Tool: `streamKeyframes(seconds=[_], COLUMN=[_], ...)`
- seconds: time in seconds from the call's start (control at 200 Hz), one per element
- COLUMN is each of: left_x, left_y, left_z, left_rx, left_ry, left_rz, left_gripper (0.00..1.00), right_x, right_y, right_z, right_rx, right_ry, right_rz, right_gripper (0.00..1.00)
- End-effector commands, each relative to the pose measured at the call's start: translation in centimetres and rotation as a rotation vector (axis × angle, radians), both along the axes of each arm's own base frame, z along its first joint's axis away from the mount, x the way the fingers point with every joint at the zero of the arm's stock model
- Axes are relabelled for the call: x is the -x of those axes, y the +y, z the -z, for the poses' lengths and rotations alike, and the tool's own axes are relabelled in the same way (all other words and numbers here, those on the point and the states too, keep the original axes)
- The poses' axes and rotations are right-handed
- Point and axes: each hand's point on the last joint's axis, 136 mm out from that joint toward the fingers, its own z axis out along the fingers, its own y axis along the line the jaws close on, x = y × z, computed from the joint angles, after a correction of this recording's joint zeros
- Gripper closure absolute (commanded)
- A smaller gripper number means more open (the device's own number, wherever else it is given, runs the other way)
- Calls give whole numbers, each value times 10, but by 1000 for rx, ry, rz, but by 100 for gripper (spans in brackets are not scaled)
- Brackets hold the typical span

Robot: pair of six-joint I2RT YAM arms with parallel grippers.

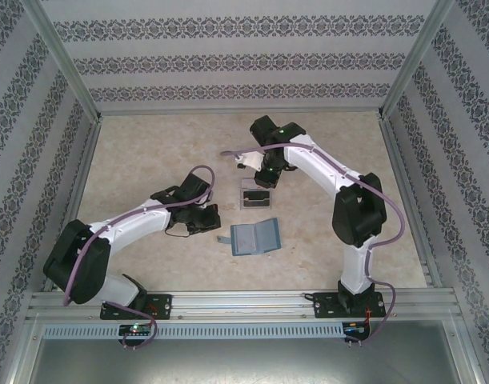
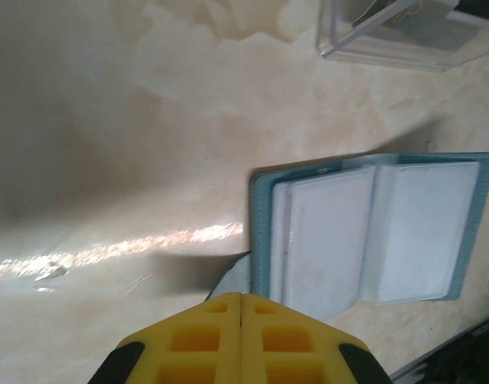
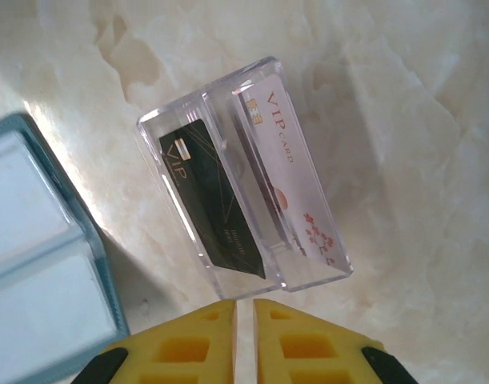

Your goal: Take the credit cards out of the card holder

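Note:
Both credit cards (image 3: 246, 182) stand free in the clear tray, so my right gripper keeps going to the card holder's pocket (image 1: 243, 240) by the grey tab and opens there.
The teal card holder (image 1: 256, 238) lies open and flat on the table, its pale inner pockets (image 2: 372, 232) facing up. Its grey tab (image 2: 232, 280) sticks out just in front of my left gripper (image 2: 242, 296), which is shut and empty, a little left of the holder (image 1: 216, 220). Two credit cards stand in a clear tray (image 3: 316, 280): a black one (image 3: 216, 210) and a white one (image 3: 288, 172). My right gripper (image 3: 246, 302) hovers by the tray's back right corner (image 1: 264, 178), its jaws a narrow slit apart with nothing between them.
The clear tray (image 1: 256, 196) sits just behind the card holder (image 3: 36, 264). Beige marbled table stretches to the left and right of them. Metal frame rails and patterned walls close in the table's sides and back.

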Motion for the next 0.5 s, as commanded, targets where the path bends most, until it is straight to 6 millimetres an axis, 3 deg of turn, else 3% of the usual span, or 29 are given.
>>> streamKeyframes(seconds=[0.0, 0.185, 0.495], left_x=[-10, -14, -12], left_y=[-18, -32, -47], left_z=[-7, -1, 12], left_rx=[47, 65, 75], left_ry=[-17, -3, 31], left_rz=[30, 65, 108], left_gripper=[100, 100, 100], right_x=[0, 10, 40], right_y=[4, -2, 9], right_z=[-16, -21, -31], right_rx=[-102, -177, -393], right_ry=[-19, -14, 94], right_rz=[188, 427, 731], right_gripper=[86, 92, 100])
